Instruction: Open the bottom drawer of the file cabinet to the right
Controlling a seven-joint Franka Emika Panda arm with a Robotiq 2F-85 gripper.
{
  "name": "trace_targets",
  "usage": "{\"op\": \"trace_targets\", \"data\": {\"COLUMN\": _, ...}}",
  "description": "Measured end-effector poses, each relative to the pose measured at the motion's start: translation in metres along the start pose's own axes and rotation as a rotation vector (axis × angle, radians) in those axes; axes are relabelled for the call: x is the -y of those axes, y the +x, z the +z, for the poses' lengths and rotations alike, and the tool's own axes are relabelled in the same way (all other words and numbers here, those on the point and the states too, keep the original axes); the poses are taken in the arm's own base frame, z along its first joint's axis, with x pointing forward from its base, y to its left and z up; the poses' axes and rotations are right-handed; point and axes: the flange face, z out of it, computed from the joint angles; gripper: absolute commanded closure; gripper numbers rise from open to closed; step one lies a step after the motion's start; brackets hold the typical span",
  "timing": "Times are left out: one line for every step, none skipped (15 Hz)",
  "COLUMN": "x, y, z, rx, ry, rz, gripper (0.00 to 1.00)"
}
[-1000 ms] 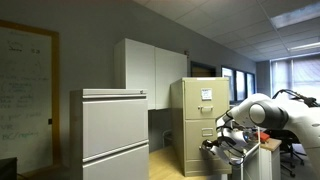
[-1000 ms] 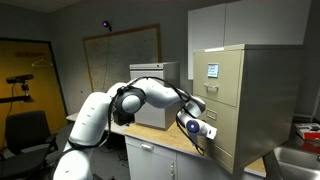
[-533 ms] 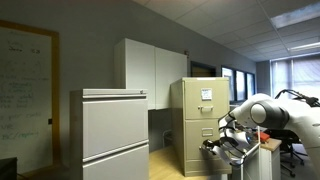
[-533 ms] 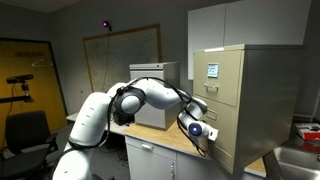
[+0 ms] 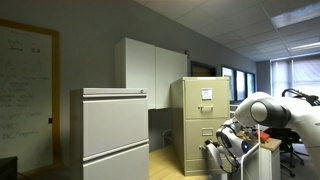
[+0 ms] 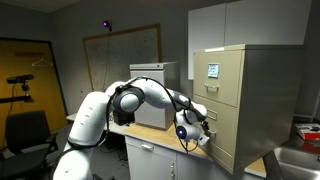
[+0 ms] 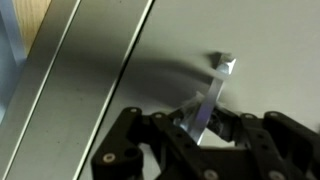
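Note:
My gripper is slanted on the bottom drawer's handle (image 7: 213,92). I should open my gripper and turn it to line up with the handle (image 7: 208,105) before I pull.
The beige file cabinet (image 5: 195,105) (image 6: 255,95) stands on a counter. Its bottom drawer (image 5: 198,138) (image 6: 224,122) sits under the top drawer with the white card. In the wrist view the drawer front (image 7: 260,40) fills the frame, and a thin metal handle (image 7: 218,80) sticks out from it. My gripper (image 7: 200,125) is shut on that handle. In both exterior views the gripper (image 5: 217,150) (image 6: 198,136) is at the drawer's front, and the drawer front looks flush with the cabinet.
A wider pale grey lateral cabinet (image 5: 112,130) (image 6: 152,100) stands beside the file cabinet. White wall cupboards (image 5: 150,68) (image 6: 250,25) hang above. A whiteboard (image 5: 25,90) is on the far wall. An office chair (image 6: 25,130) stands behind the arm.
The gripper has turned while staying at the handle, and the drawer front still looks shut.

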Motion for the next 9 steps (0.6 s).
{"op": "trace_targets", "data": {"x": -0.001, "y": -0.004, "z": -0.001, "rx": -0.031, "ry": 0.006, "rz": 0.056, "gripper": 0.95}}
{"op": "trace_targets", "data": {"x": -0.002, "y": -0.009, "z": -0.002, "rx": -0.063, "ry": 0.014, "rz": 0.108, "gripper": 0.95}}
{"op": "trace_targets", "data": {"x": -0.004, "y": -0.005, "z": -0.003, "rx": -0.070, "ry": 0.016, "rz": 0.133, "gripper": 0.95}}
{"op": "trace_targets", "data": {"x": -0.006, "y": 0.001, "z": -0.006, "rx": -0.076, "ry": 0.013, "rz": 0.168, "gripper": 0.95}}
{"op": "trace_targets", "data": {"x": -0.008, "y": 0.006, "z": -0.008, "rx": -0.085, "ry": 0.009, "rz": 0.203, "gripper": 0.95}}
{"op": "trace_targets", "data": {"x": -0.010, "y": 0.012, "z": -0.011, "rx": -0.097, "ry": 0.004, "rz": 0.236, "gripper": 0.95}}
{"op": "trace_targets", "data": {"x": -0.012, "y": 0.018, "z": -0.014, "rx": -0.108, "ry": 0.000, "rz": 0.269, "gripper": 0.95}}
{"op": "trace_targets", "data": {"x": -0.013, "y": 0.019, "z": -0.014, "rx": -0.110, "ry": 0.001, "rz": 0.302, "gripper": 0.95}}
{"op": "trace_targets", "data": {"x": -0.012, "y": 0.018, "z": -0.015, "rx": -0.112, "ry": -0.001, "rz": 0.328, "gripper": 0.95}}
